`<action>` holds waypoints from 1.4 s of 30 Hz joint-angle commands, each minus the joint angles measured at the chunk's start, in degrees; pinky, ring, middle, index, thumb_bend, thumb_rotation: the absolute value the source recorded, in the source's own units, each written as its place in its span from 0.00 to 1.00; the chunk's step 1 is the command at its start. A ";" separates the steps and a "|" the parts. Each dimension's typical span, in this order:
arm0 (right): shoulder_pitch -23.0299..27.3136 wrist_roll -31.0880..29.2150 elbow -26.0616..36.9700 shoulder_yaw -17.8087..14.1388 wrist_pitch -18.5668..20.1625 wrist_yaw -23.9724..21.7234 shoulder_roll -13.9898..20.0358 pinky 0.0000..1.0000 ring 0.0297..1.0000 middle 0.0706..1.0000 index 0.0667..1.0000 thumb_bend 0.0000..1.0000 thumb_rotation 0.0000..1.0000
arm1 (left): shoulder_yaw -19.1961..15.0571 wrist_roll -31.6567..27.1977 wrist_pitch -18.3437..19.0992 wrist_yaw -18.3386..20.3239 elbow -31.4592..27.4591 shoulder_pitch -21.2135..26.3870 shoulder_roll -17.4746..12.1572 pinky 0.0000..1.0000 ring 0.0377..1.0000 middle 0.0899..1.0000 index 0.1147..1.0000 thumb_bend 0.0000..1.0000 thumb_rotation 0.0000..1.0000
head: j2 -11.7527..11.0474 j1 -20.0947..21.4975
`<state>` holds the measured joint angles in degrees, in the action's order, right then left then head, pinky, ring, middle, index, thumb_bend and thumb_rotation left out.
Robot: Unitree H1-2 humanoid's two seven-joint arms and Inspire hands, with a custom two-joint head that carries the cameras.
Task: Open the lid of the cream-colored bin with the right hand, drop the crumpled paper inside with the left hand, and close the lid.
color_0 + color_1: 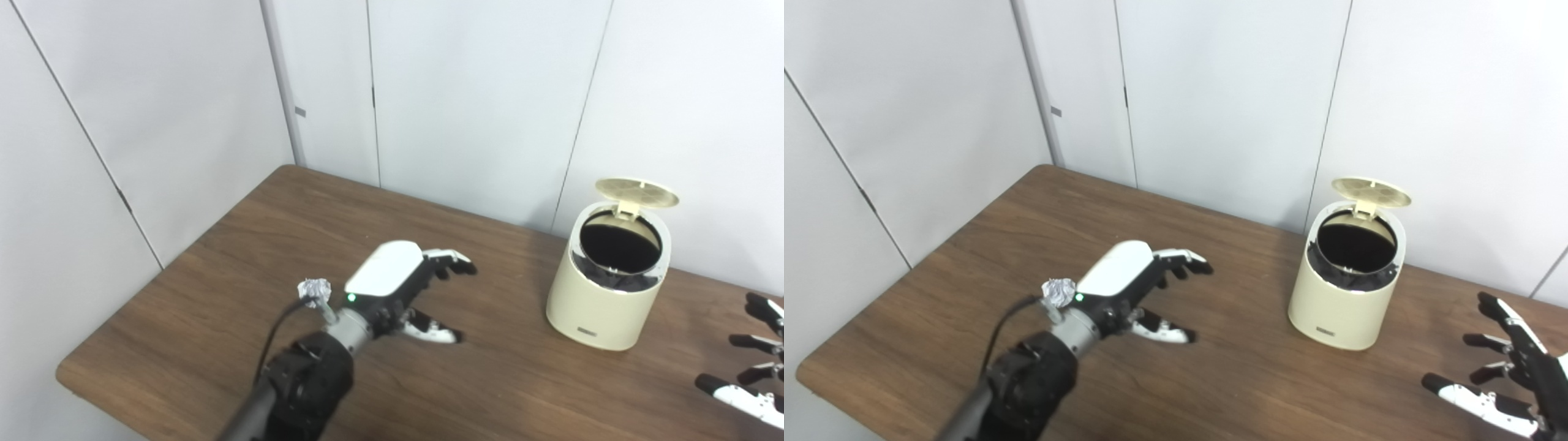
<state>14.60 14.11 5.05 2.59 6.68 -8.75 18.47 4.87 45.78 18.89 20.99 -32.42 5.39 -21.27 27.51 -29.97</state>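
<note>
The lid (637, 193) is tipped back on its hinge (626, 211) and both hands are away from it, so it will stay open when I bring the crumpled paper in.
The cream-colored bin (603, 300) stands on the brown table at the right, near the wall. Its round lid (637, 192) is tipped up and back, and the dark inside shows. The crumpled paper (314, 290), a small silvery-grey ball, lies on the table at the left. My left hand (407, 288) is open and empty above the table, just right of the paper and well left of the bin. My right hand (1503, 373) is open and empty at the right edge, to the right of the bin and a little nearer to me.
The wooden table (257, 226) stands in a corner of white wall panels. Its left edge and near left corner (67, 370) are in view. A black cable (278, 334) runs along my left forearm.
</note>
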 commanded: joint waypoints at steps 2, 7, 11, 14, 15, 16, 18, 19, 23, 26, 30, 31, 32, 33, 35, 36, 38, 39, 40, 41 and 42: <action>2.04 0.00 0.98 -0.37 -1.80 0.45 0.57 0.44 0.73 0.90 0.90 0.67 0.29 | -1.59 4.49 0.58 3.14 -2.55 2.91 -4.24 0.53 0.66 0.71 0.68 0.83 0.01 | 0.08 -0.09; 2.38 0.54 0.47 -0.17 -1.97 0.66 0.47 0.43 0.72 0.89 0.89 0.69 0.31 | -4.21 8.13 0.74 7.69 -1.95 3.11 -9.51 0.51 0.64 0.70 0.69 0.83 0.02 | 0.05 -0.42; 2.54 0.57 0.65 -0.06 -1.85 0.56 0.21 0.43 0.73 0.89 0.89 0.68 0.33 | -6.67 10.07 -0.43 7.03 0.91 1.68 -12.36 0.51 0.64 0.70 0.69 0.84 0.04 | 0.02 -0.49; 2.64 0.44 0.65 -0.01 -1.88 0.48 0.14 0.43 0.73 0.89 0.89 0.67 0.31 | -8.00 10.49 -1.07 6.63 2.41 0.89 -13.70 0.53 0.66 0.71 0.70 0.84 0.04 | 0.16 -0.62; 2.65 0.44 0.64 0.00 -1.94 0.51 0.12 0.43 0.73 0.89 0.89 0.66 0.30 | -8.44 10.25 -1.52 6.15 2.96 0.58 -14.17 0.54 0.66 0.71 0.71 0.84 0.05 | 0.16 -0.62; 2.66 0.56 0.63 0.04 -2.06 0.60 0.11 0.43 0.74 0.89 0.89 0.67 0.28 | -8.88 9.89 -1.89 5.87 3.49 0.29 -14.59 0.54 0.66 0.71 0.71 0.86 0.04 | 0.21 -0.64; 2.66 0.84 0.60 0.14 -2.31 0.70 0.19 0.43 0.74 0.89 0.89 0.67 0.27 | -9.67 9.46 -2.40 5.83 4.53 -0.24 -15.37 0.57 0.68 0.72 0.71 0.87 0.03 | 0.25 -0.60; 2.65 0.93 0.56 0.16 -2.40 0.73 0.26 0.43 0.74 0.89 0.89 0.67 0.28 | -10.08 9.41 -2.71 5.72 5.24 -0.54 -15.74 0.57 0.68 0.72 0.71 0.87 0.03 | 0.32 -0.55; 2.51 0.70 0.95 -0.10 -1.82 0.67 0.31 0.42 0.73 0.89 0.89 0.68 0.28 | -11.17 10.97 -2.50 5.76 7.02 -1.00 -16.17 0.60 0.72 0.73 0.71 0.88 0.04 | 0.36 -0.59; 2.47 0.44 0.98 -0.25 -1.80 0.54 0.37 0.40 0.72 0.88 0.89 0.68 0.29 | -11.39 11.94 -1.70 7.10 7.89 -1.06 -16.60 0.60 0.71 0.71 0.71 0.88 0.02 | 0.59 -0.83; 2.40 0.03 0.92 -0.35 -2.10 0.46 0.33 0.39 0.71 0.89 0.89 0.69 0.32 | -10.94 13.93 -0.67 10.00 8.11 -1.06 -17.23 0.53 0.65 0.70 0.73 0.90 0.01 | 0.69 -0.99; 2.39 -0.02 0.90 -0.35 -2.18 0.48 0.32 0.39 0.71 0.89 0.89 0.69 0.32 | -10.91 14.41 -0.25 11.01 7.92 -0.99 -17.26 0.53 0.66 0.70 0.74 0.89 0.01 | 0.74 -1.04; 2.38 -0.05 0.88 -0.35 -2.22 0.49 0.32 0.39 0.71 0.89 0.89 0.69 0.32 | -10.93 14.72 0.01 11.69 7.81 -0.94 -17.23 0.54 0.66 0.71 0.75 0.89 0.01 | 0.74 -1.04; 2.35 -0.10 0.79 -0.38 -2.19 0.53 0.27 0.39 0.71 0.89 0.89 0.69 0.32 | -10.90 15.12 -0.08 11.64 8.33 -0.99 -17.31 0.54 0.67 0.71 0.75 0.89 0.01 | 0.80 -1.02; 2.29 0.00 0.84 -0.36 -2.00 0.60 0.20 0.40 0.71 0.89 0.89 0.70 0.32 | -10.99 15.63 0.11 11.81 8.76 -0.97 -17.20 0.53 0.66 0.71 0.75 0.89 0.01 | 0.95 -1.02; 2.22 0.02 1.02 -0.37 -1.66 0.59 0.12 0.40 0.71 0.89 0.89 0.70 0.32 | -11.03 15.82 0.17 11.64 8.99 -0.98 -17.06 0.53 0.66 0.71 0.75 0.89 0.01 | 0.94 -0.96; 2.10 -0.08 1.16 -0.35 -1.56 0.51 0.08 0.40 0.71 0.89 0.89 0.71 0.34 | -11.23 15.73 0.12 10.58 9.73 -1.06 -16.68 0.49 0.62 0.69 0.73 0.90 0.00 | 0.98 -0.99; 2.02 -0.05 1.22 -0.32 -1.59 0.49 0.08 0.40 0.71 0.89 0.89 0.71 0.35 | -11.36 15.29 -0.45 9.12 10.62 -1.20 -16.53 0.48 0.61 0.68 0.72 0.90 0.00 | 1.00 -1.00; 1.96 -0.01 1.29 -0.29 -1.62 0.49 0.09 0.40 0.71 0.88 0.89 0.71 0.35 | -11.46 14.93 -0.88 8.11 11.20 -1.32 -16.47 0.45 0.56 0.62 0.70 0.90 0.00 | 1.05 -0.97; 1.92 0.06 1.35 -0.26 -1.60 0.49 0.10 0.40 0.71 0.88 0.89 0.71 0.35 | -11.57 14.38 -1.33 7.09 11.73 -1.44 -16.42 0.43 0.55 0.60 0.69 0.90 0.00 | 1.05 -0.97; 1.87 0.10 1.40 -0.27 -1.55 0.52 0.08 0.40 0.71 0.88 0.89 0.71 0.35 | -11.71 13.63 -1.77 6.01 12.43 -1.53 -16.29 0.41 0.53 0.57 0.68 0.90 0.00 | 1.06 -0.92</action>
<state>15.05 14.62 4.25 2.89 6.47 -8.74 18.31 -5.75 60.01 18.04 30.34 -19.89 3.12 -36.22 28.56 -30.85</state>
